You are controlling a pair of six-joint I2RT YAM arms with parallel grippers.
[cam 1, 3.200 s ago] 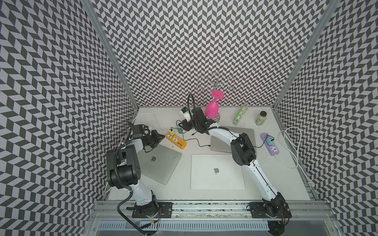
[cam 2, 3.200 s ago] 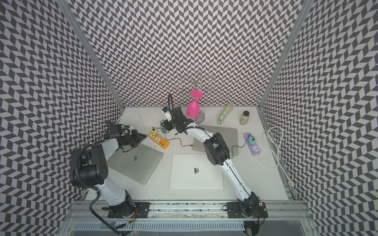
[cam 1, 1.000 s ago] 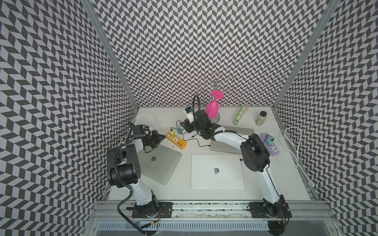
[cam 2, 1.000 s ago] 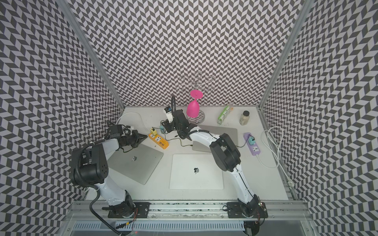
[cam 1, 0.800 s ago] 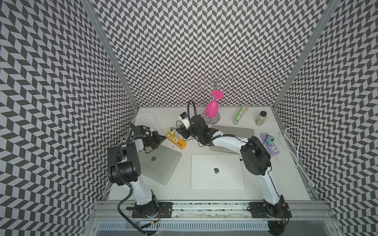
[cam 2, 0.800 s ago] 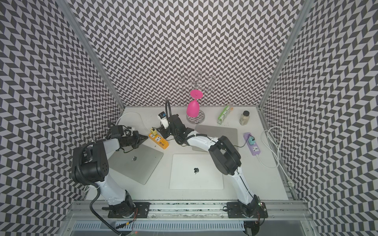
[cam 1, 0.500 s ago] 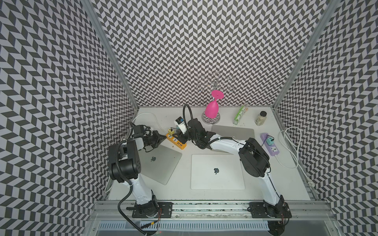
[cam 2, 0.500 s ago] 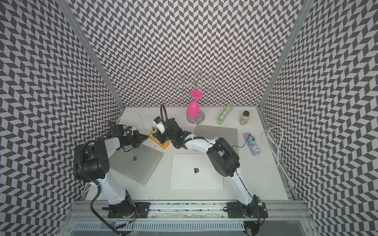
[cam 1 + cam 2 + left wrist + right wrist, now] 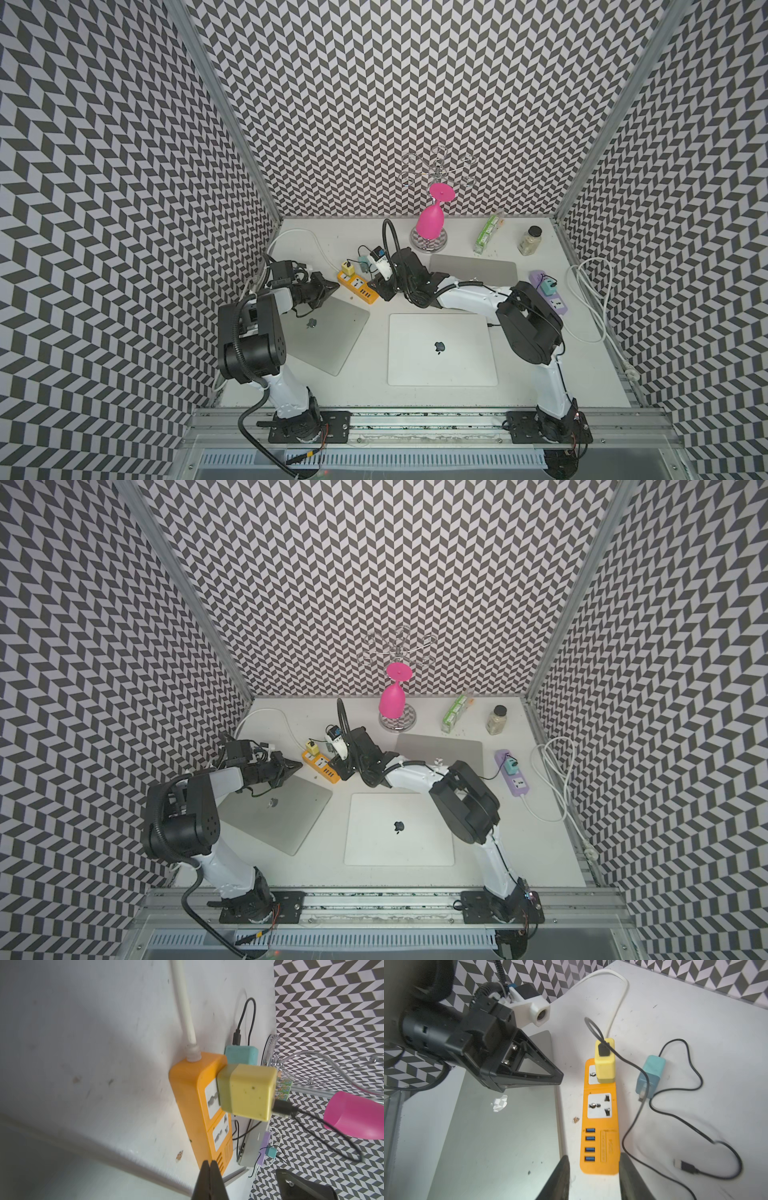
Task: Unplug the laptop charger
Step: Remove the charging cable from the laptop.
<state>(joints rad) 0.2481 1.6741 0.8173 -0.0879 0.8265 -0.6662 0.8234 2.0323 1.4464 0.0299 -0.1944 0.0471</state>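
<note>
My right arm covers the back grey laptop's cable end, so next my right gripper backs off and steadies that laptop while my left gripper pulls the plug.
An orange power strip lies at the back left of the table. A yellow charger is plugged into its far socket, with a black cable leading off. A teal charger lies loose on the table beside the strip; its cable ends in a free plug. My right gripper is open, and its fingers straddle the strip's USB end without touching it. My left gripper is shut and empty, its tip over the grey laptop's corner beside the strip.
Three closed laptops lie on the table: grey at the left, white in the middle, grey at the back. A pink glass hangs on a rack. A purple power strip, a green box and a jar stand to the right.
My right gripper has swung from the back near the pink glass forward to the orange strip's USB end. The left gripper has barely moved.
</note>
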